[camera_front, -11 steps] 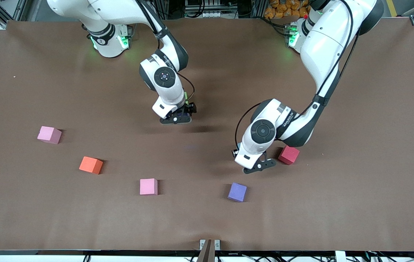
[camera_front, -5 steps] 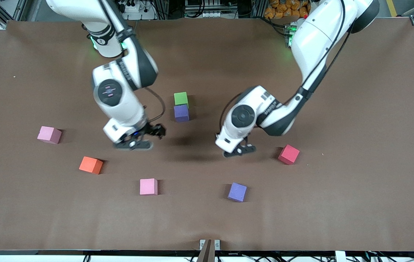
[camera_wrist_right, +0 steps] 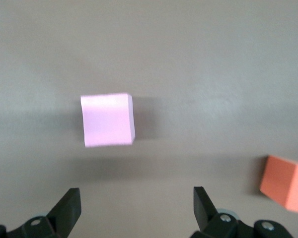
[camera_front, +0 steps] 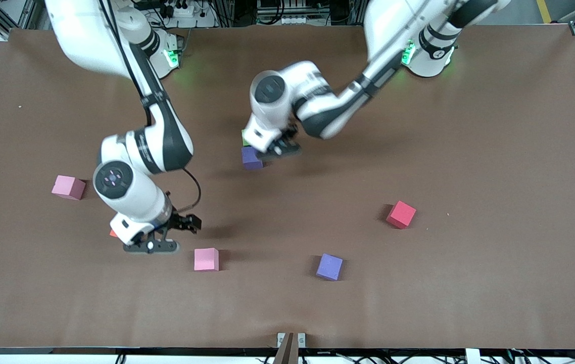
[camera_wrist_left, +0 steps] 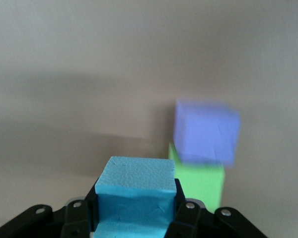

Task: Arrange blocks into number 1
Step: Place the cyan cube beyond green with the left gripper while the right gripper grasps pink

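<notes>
The light blue block [camera_wrist_left: 135, 178] sticks out of the line of the green and purple blocks, so next my left gripper moves back toward the green block's loose end [camera_wrist_left: 208, 202] and lines it up.
My left gripper [camera_front: 278, 145] is shut on a light blue block [camera_wrist_left: 136, 191] and hangs over a purple block [camera_front: 251, 157] and a green block [camera_wrist_left: 202, 181] that touch each other mid-table. The green block is mostly hidden by the hand in the front view. My right gripper [camera_front: 155, 246] is open and holds nothing. It hangs high between an orange block [camera_wrist_right: 287, 184], almost hidden in the front view, and a pink block [camera_front: 206, 259]. The wrist view shows that pink block [camera_wrist_right: 108, 120] ahead of the fingertips [camera_wrist_right: 68, 207].
A second pink block [camera_front: 68, 187] lies toward the right arm's end. A second purple block [camera_front: 329, 267] lies nearer the front camera, and a red block [camera_front: 401, 214] lies toward the left arm's end. The brown table [camera_front: 494, 151] carries nothing else.
My right arm left the purple block beside the green one and swung toward the orange and pink blocks. My left arm carried the light blue block from beside the red block to over that pair.
</notes>
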Controlling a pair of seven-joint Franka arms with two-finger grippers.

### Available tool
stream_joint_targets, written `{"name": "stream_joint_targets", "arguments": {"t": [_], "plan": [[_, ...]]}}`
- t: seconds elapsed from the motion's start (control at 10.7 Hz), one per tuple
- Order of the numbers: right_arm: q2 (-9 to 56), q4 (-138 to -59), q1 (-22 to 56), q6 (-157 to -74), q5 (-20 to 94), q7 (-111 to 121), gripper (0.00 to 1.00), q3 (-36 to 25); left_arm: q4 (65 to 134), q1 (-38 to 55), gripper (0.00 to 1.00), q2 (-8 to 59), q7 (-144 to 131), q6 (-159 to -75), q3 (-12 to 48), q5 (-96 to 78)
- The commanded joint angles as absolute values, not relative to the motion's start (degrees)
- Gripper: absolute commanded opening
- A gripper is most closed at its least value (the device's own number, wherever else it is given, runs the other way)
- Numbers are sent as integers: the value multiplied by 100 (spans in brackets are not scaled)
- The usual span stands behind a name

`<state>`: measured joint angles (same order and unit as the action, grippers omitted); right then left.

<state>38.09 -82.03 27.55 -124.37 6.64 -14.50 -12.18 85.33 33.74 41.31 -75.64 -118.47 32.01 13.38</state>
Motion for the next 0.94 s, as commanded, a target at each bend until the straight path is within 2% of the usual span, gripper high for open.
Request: {"name": "stream_joint_targets", "arguments": {"t": [0.0, 0.37, 0.56, 0.84], "plan": [[4445, -7306, 2584, -12366, 703, -1424, 100, -1134, 8604, 4163, 0, 4043, -8137, -11804, 3103, 1494], [5202, -6470, 2531, -12567, 861, -1450, 100, -1125, 8604, 4702, 0, 4227, -8332, -11944, 3067, 1607], [5448, -6425, 2514, -12989, 879, -1459, 100, -1038, 8604, 4711, 0, 4297, -8341, -12128, 2919, 1687], [5607, -6337, 2452, -13051, 879, -1494, 100, -949, 8604, 4737, 0, 4560, -8288, -12488, 2672, 1923]]}}
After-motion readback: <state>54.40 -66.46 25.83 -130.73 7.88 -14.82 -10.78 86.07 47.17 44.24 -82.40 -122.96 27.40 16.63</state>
